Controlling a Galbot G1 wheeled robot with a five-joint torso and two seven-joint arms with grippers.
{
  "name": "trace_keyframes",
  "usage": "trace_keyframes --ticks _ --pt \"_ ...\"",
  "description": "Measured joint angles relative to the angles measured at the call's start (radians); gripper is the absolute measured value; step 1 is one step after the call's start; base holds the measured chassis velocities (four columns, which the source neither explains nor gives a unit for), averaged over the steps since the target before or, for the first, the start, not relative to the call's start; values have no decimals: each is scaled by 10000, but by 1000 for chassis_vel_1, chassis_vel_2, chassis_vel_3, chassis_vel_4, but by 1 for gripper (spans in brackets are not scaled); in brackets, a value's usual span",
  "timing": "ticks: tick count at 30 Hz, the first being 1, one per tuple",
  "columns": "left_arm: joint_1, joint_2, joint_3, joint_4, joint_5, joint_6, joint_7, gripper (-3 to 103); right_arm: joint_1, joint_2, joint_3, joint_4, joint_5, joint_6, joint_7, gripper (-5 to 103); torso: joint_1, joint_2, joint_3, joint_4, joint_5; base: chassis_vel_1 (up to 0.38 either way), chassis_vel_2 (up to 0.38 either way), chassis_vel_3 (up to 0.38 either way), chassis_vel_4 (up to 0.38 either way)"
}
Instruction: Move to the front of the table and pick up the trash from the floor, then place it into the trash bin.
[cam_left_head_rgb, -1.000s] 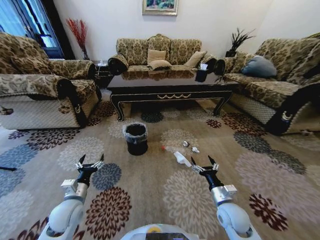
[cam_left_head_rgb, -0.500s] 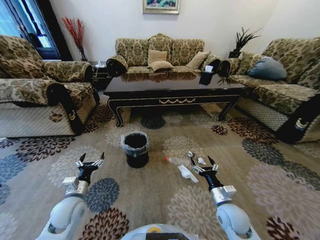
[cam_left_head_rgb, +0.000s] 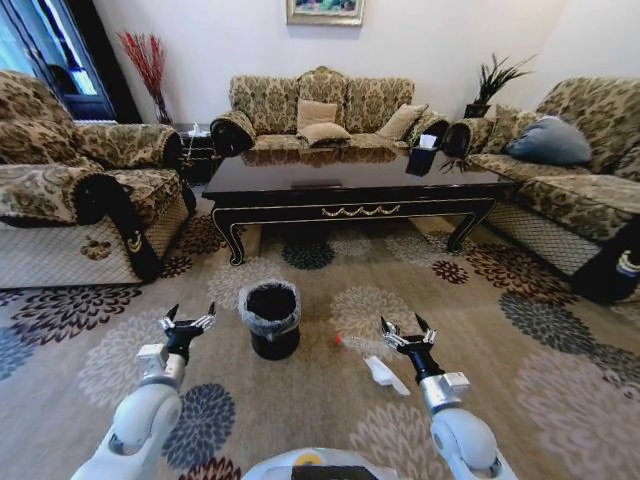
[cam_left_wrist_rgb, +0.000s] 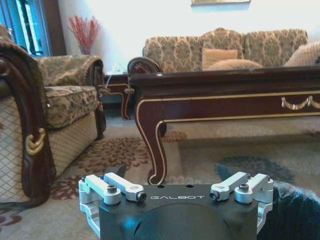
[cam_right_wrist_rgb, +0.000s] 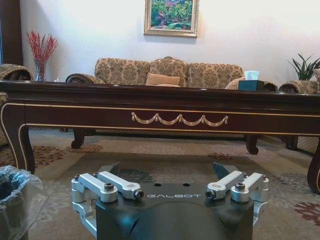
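Note:
My gripper will move the black trash bin (cam_left_head_rgb: 275, 344) by its rim. The bin will come along whole with its liner in place, because the clear liner is folded down (cam_left_head_rgb: 268, 325) over the trash bin's rim.
The dark glossy table (cam_left_head_rgb: 350, 187) stands ahead, and its gold-trimmed apron (cam_right_wrist_rgb: 170, 116) faces me. On the flowered carpet floor (cam_left_head_rgb: 300, 420) sits the black trash bin (cam_left_head_rgb: 272, 318) with a clear liner. To its right lies trash: a clear bottle (cam_left_head_rgb: 352, 344) with a red cap and a flat white wrapper (cam_left_head_rgb: 386, 374). My right gripper (cam_left_head_rgb: 405, 332) hangs open just above and beyond the wrapper, holding nothing. Left of the bin, my left gripper (cam_left_head_rgb: 188, 322) is open and empty. The bin's liner edge (cam_right_wrist_rgb: 15, 200) appears in the right wrist view, and the bin (cam_left_wrist_rgb: 295, 210) also appears in the left wrist view.
Patterned sofas ring the table: one on the left (cam_left_head_rgb: 70, 200), one behind (cam_left_head_rgb: 320, 105), one on the right (cam_left_head_rgb: 570, 170). A tissue box (cam_left_head_rgb: 425, 142) sits on the table. A curved table leg (cam_left_wrist_rgb: 156, 145) stands ahead of the left gripper.
The whole picture has shifted as the robot drove forward: table, bin and trash are nearer and lower in view. Both arms keep the same open pose. A small silvery piece is now partly hidden behind my right gripper's open fingers.

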Motion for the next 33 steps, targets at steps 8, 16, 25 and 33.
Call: trace_keyframes --ticks 8,16,25,33 --pt "-1703 706 1269 -181 -2332 3033 -1453 100 -145 21 21 40 -62 22 15 100 -2 2 -3 -3 1 0 0 0 0" --pt "-2645 1379 1701 235 -3493 4166 -2210 100 39 -77 -271 -195 -63 37 30 100 -2 1 -2 8 1 0 0 0 0" --pt "-4732 1352 2926 1698 -5198 4809 -3119 100 -46 79 -294 -273 -179 71 -26 100 -1 2 -2 0 1 0 0 0 0" --pt "-6202 927 4240 3347 -6384 4842 -3802 101 -138 86 -207 -276 -174 92 -8 100 -1 1 -1 0 2 0 0 0 0"
